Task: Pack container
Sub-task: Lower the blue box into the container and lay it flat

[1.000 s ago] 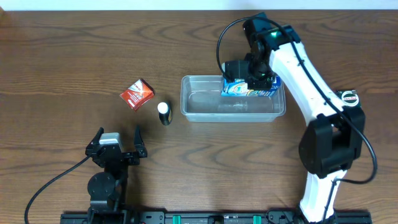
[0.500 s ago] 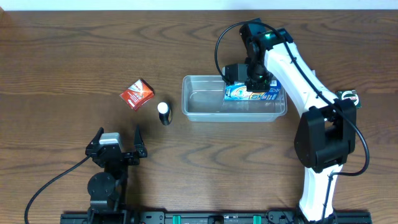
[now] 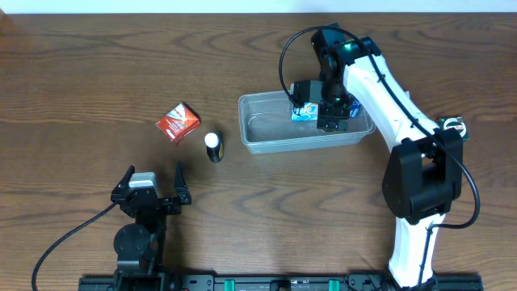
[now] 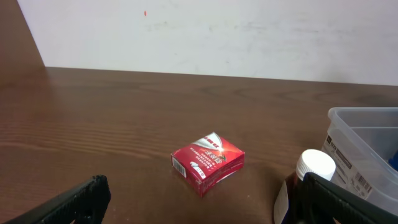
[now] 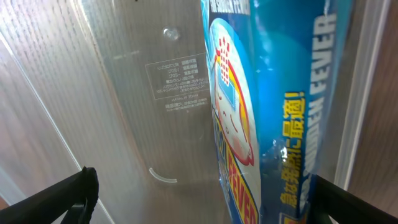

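Note:
Next, my right gripper tips over the blue carton, which stands on its narrow side in the clear container, so that it lies flat on the container's bottom.
The clear container lies at the table's middle right. A blue carton rests inside it at the right end, against the far wall. My right gripper hovers right over the carton and is open. In the right wrist view the carton sits between the spread fingers, close to the right one, on the container's clear floor. My left gripper rests open near the front edge with nothing in it.
A small red box lies left of the container. A dark bottle with a white cap stands between them. The container's corner shows at the left wrist view's right edge.
My right gripper lowered the blue carton into the container's right end and opened, letting it go. The container shifted slightly. The left arm has not moved.

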Motion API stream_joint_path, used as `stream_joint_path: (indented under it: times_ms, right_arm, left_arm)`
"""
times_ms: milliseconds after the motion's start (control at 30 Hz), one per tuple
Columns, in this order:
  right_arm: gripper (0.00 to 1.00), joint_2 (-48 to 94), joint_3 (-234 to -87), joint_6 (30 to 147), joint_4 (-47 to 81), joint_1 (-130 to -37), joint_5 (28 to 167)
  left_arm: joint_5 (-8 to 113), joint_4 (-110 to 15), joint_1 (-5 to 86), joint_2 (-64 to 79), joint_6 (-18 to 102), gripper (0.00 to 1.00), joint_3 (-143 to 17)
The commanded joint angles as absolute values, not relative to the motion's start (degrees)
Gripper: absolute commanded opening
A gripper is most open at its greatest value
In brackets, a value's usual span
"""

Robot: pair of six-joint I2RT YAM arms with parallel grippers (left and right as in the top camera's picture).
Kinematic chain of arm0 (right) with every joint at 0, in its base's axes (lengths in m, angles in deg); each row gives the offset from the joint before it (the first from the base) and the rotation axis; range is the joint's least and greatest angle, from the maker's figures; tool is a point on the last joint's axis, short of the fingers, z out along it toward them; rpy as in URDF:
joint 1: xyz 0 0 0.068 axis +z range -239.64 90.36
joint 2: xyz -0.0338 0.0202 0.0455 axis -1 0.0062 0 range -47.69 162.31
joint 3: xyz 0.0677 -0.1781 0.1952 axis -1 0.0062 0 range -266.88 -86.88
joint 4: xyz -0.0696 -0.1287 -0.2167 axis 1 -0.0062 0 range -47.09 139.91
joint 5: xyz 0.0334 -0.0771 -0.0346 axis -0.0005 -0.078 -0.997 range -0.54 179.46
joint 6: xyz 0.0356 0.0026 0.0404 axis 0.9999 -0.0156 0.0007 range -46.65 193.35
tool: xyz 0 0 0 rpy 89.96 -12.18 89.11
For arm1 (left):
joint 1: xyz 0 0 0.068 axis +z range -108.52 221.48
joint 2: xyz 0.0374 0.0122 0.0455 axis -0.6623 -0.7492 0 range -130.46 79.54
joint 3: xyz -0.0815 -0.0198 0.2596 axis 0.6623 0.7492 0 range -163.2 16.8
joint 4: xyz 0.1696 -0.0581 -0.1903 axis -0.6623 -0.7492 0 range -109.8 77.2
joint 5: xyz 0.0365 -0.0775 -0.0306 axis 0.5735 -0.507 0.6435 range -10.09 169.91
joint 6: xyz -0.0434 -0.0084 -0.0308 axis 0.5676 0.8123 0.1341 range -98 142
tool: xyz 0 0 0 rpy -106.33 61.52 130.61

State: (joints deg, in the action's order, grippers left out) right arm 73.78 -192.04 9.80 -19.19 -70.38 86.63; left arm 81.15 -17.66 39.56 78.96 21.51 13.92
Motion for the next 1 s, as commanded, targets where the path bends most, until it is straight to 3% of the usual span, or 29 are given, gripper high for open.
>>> stream_joint_path:
  times_ms: [0, 533, 967]
  right_arm:
    - [0.99, 72.14, -192.0, 12.29, -19.28, -70.07, 86.72]
    - [0.99, 70.68, -192.0, 26.28, -18.07, -70.64, 92.7]
    - [0.9, 70.68, -192.0, 38.61, -17.51, -72.12, 92.75]
  left_arm:
    - [80.53, -18.49, 39.96, 79.31, 20.53, 0.98, 15.74]
    - [80.53, -18.49, 39.96, 79.31, 20.53, 0.98, 15.74]
    - [80.53, -18.49, 39.96, 79.31, 20.53, 0.98, 15.74]
